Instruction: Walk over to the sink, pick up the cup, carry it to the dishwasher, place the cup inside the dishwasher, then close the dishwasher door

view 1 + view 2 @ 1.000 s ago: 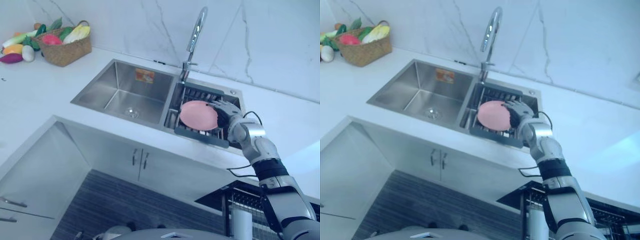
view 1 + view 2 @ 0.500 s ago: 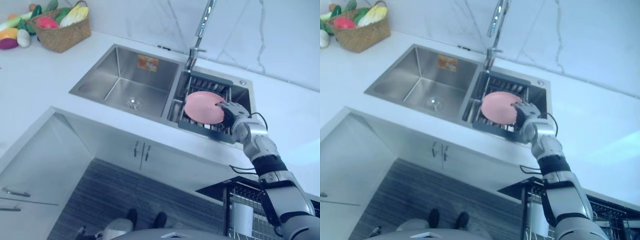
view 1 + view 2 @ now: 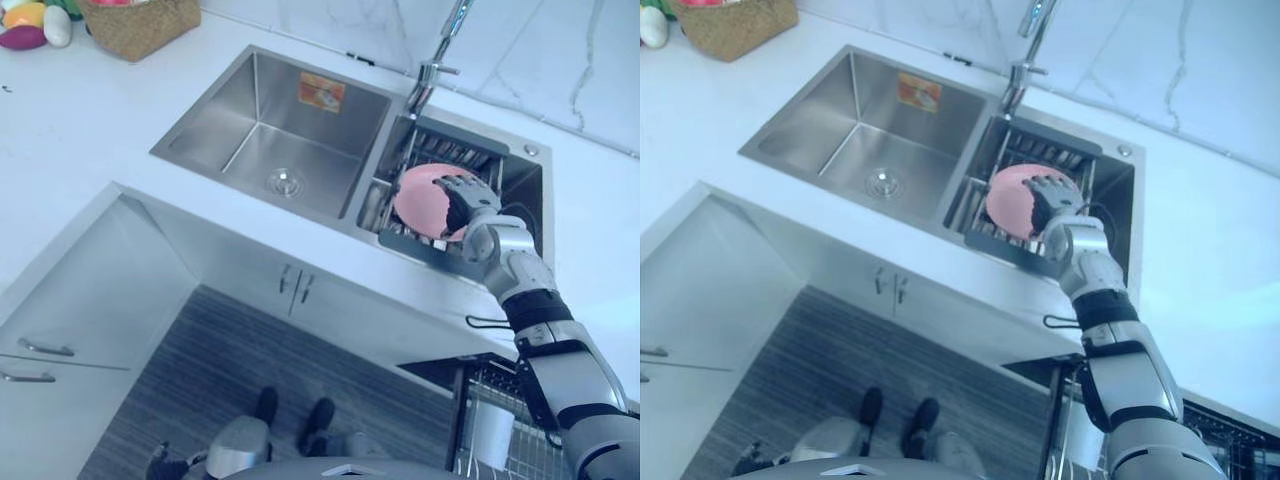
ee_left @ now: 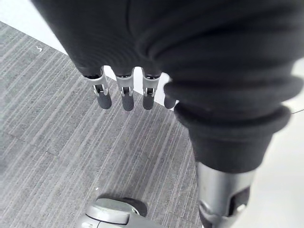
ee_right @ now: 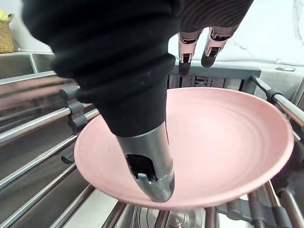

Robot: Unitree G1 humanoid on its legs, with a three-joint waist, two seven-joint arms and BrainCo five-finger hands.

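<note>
I expect an empty wire rack under the pink plate when I lift it, because open bars and the drain (image 5: 164,218) show below the pink plate's rim (image 3: 421,203).
A pink plate (image 3: 418,193) rests on the wire rack (image 3: 445,152) in the sink's right basin; a white cup-like cylinder stands in the dishwasher rack. My right hand (image 3: 468,204) hovers over the plate's right side, its fingers (image 5: 184,61) reaching past the far rim and its thumb (image 5: 148,172) above the plate's (image 5: 228,142) face. The fingers are spread and do not close on the rim, so the hand is open. My left hand (image 4: 123,95) hangs open over the grey floor with nothing in it.
The left basin (image 3: 270,140) is bare steel with a drain. A faucet (image 3: 442,45) rises behind the rack. A basket of vegetables (image 3: 140,20) sits far left on the white counter. A dishwasher rack (image 3: 490,415) shows at lower right, beneath the counter.
The whole picture has shifted, so the camera has moved closer and tipped down. My right hand has slid from the plate's right edge to over its face.
</note>
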